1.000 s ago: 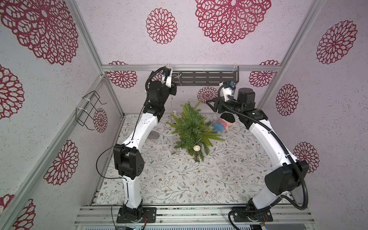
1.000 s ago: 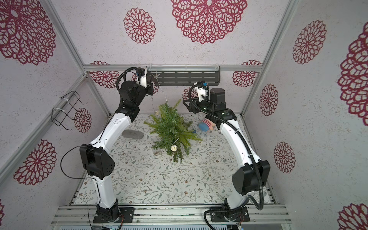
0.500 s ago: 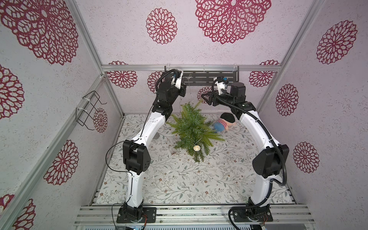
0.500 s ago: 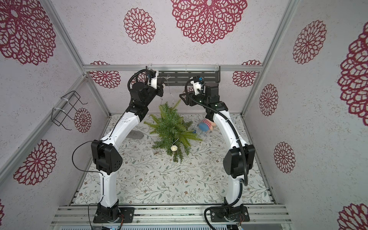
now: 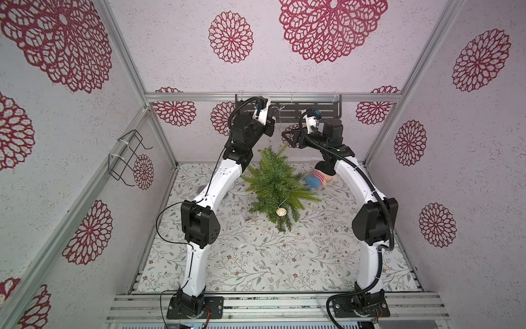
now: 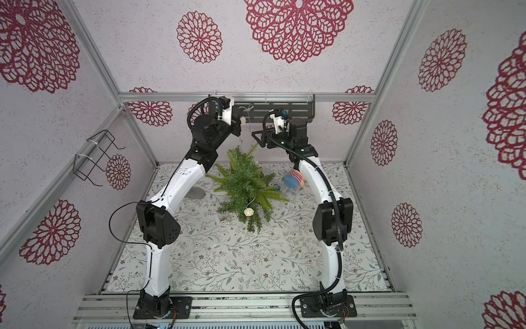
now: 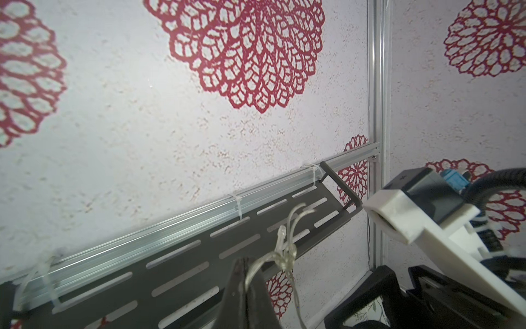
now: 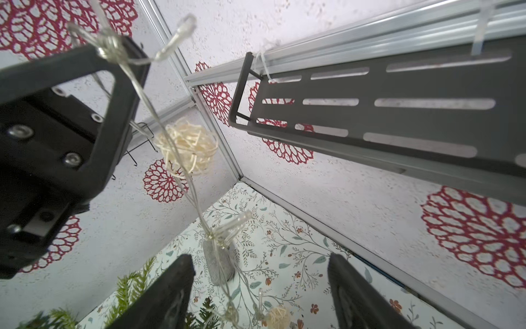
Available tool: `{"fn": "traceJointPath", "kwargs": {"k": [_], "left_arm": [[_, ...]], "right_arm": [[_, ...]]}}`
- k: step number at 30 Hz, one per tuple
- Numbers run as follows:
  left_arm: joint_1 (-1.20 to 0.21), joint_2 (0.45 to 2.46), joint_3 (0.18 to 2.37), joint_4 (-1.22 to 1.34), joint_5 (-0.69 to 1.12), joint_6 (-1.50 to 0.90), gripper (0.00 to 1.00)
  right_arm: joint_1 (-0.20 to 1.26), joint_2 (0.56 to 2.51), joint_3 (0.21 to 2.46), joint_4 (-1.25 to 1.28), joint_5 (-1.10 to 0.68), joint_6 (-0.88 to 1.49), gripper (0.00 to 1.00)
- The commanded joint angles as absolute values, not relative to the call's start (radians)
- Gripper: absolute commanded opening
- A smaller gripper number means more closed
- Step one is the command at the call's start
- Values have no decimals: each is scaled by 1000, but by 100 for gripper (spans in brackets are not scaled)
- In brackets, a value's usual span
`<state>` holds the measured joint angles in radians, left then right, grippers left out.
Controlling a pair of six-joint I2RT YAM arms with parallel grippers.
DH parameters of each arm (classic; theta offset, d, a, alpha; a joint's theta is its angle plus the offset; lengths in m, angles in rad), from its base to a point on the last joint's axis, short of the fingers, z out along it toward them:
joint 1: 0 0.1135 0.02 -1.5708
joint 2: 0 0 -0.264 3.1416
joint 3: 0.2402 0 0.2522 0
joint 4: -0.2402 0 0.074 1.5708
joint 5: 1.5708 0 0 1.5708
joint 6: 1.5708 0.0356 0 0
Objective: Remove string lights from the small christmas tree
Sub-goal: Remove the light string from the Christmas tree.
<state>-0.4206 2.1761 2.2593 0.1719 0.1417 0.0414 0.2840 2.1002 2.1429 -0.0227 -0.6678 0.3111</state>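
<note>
I expect part of the string lights to stay on the front branches when I carry the pale wire (image 8: 199,212) aside, since a wicker ball (image 5: 281,211) is still resting there.
The small christmas tree (image 5: 277,185) (image 6: 244,185) stands on the floral cloth, leaning a little. My left gripper (image 5: 271,133) (image 7: 244,263) is raised above the treetop by the back shelf, shut on the pale wire of the string lights (image 7: 281,253). From it the wire hangs down past a cream wicker ball (image 8: 186,148) into the branches, where another ball (image 5: 281,211) (image 6: 248,211) dangles. A small clear box (image 5: 250,218) lies beside the tree. My right gripper (image 5: 286,139) (image 8: 260,257) is open, facing the left one, with the wire hanging just inside one finger (image 8: 182,273).
A black slotted shelf (image 5: 287,106) (image 7: 199,250) hangs on the back rail, right behind both grippers. A striped plush doll (image 5: 316,181) lies right of the tree, under my right arm. A grey pad (image 6: 196,193) lies left of the tree. A wire basket (image 5: 128,156) is fixed to the left wall.
Both arms have closed in above the treetop. The left gripper has drawn the wire to the right, along the shelf. The right gripper's jaws have stayed open.
</note>
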Motion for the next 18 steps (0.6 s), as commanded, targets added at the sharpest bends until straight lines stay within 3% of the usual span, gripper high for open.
{"fn": "traceJointPath", "kwargs": {"k": [1, 18], "left_arm": [[-428, 2198, 2284, 155, 154, 55, 0], [-446, 2219, 2327, 128, 150, 77, 0]], "right_arm": [[281, 2097, 2184, 74, -709, 363, 80], [305, 2229, 2313, 36, -568, 374, 74]]}}
